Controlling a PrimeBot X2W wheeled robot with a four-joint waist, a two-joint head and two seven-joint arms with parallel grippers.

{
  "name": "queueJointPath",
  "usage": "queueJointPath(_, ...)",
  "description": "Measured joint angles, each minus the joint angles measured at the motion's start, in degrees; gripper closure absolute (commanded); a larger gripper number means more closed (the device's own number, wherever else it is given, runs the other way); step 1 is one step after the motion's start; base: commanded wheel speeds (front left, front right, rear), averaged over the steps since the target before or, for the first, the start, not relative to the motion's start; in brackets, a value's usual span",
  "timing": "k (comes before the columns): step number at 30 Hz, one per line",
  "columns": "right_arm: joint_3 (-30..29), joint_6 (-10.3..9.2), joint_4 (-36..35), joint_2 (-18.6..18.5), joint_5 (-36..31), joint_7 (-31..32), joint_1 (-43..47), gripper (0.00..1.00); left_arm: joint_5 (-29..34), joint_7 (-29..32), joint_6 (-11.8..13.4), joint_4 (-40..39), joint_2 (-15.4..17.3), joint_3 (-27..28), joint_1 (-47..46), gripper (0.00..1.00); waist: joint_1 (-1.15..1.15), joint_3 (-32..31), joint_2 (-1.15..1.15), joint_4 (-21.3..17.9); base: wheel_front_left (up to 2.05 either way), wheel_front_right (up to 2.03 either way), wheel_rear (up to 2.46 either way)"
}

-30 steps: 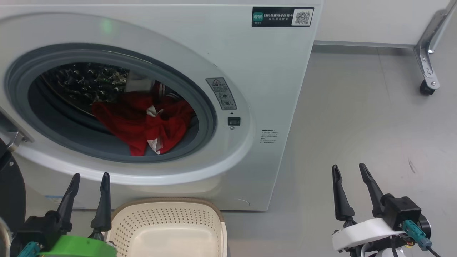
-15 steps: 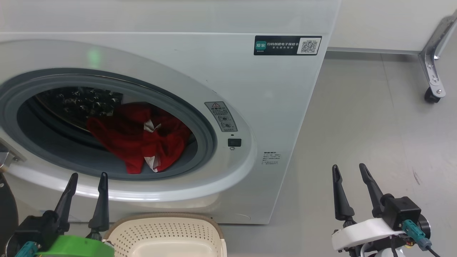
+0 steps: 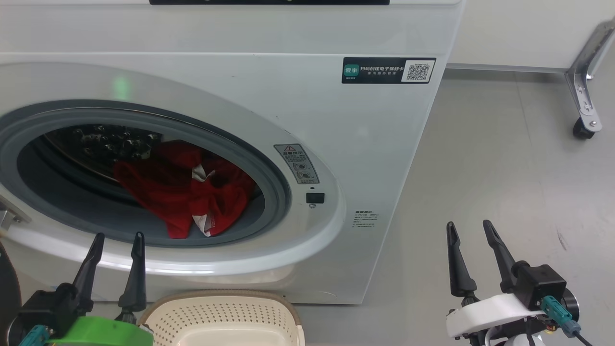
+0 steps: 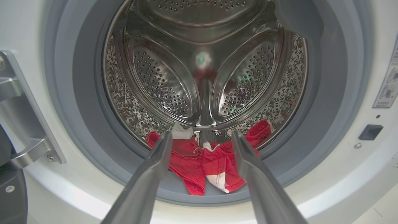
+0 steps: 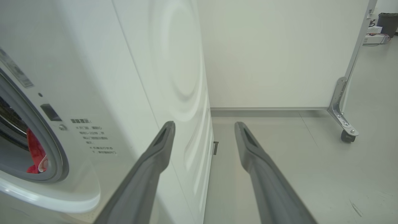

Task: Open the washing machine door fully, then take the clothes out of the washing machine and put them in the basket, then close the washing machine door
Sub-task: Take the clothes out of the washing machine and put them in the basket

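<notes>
My gripper will bring the white-trimmed piece (image 3: 221, 199) out alone when I lift it and leave the rest, because separate flaps of red clothes (image 3: 190, 221) hang over the rubber ring.
The white washing machine (image 3: 298, 110) stands open in front of me, its grey-ringed steel drum (image 4: 202, 62) exposed. Red clothes (image 3: 182, 192) with white trim lie at the drum's bottom front and spill onto the rubber ring (image 4: 186, 161). Of the washing machine door I see just a dark edge at the far left (image 3: 6, 288), by the metal hinge (image 4: 28, 149). The cream basket (image 3: 216, 294) sits on the floor below the opening. My left gripper (image 3: 118, 235) is open, empty and aimed at the clothes (image 4: 202, 133). My right gripper (image 3: 468, 223) hangs open beside the machine's right corner (image 5: 204, 124).
Grey floor (image 3: 504, 168) stretches to the right of the machine. A metal frame leg on a black caster (image 3: 581, 115) stands at the back right against a white wall panel (image 5: 264, 62). A dark bin (image 5: 387, 23) is far off.
The machine and floor have shifted down in the head picture but my grippers have not, so I have moved towards the machine; more of the machine's top shows. Both grippers stay open and the clothes lie as before.
</notes>
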Motion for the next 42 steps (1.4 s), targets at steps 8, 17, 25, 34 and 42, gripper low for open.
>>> queueJointPath(8,0.16,-0.04,-0.01,0.0,0.0,0.0,-0.01,0.0,0.0,0.0,0.0,0.0,0.21,-0.03,-0.01,0.0,0.0,0.35,0.0,-0.02,-0.35,0.35,0.0)
queueJointPath(17,0.29,-0.31,-0.11,0.0,0.0,0.0,-0.02,0.0,1.26,0.0,0.0,-0.71,1.19,-0.09,-0.1,0.0,0.0,0.93,0.0,-0.05,-0.49,0.49,0.0)
queueJointPath(25,0.38,-0.48,-0.12,0.0,0.0,0.0,-0.07,0.0,2.1,0.0,0.0,-0.71,1.19,-0.26,-0.1,0.0,0.0,1.31,0.0,-0.03,-0.19,0.19,0.0)
queueJointPath(34,0.6,-0.48,-0.09,0.0,0.0,0.0,-0.29,0.0,2.11,0.0,0.0,-0.68,1.07,-0.27,-0.1,0.0,0.0,1.22,0.0,0.02,0.0,0.0,0.0)
queueJointPath(42,0.75,-0.48,0.04,0.0,0.0,0.0,-0.3,0.0,2.3,0.0,0.0,-0.42,1.04,-0.33,-0.1,0.0,0.0,0.95,0.0,-0.09,0.0,0.0,0.0)
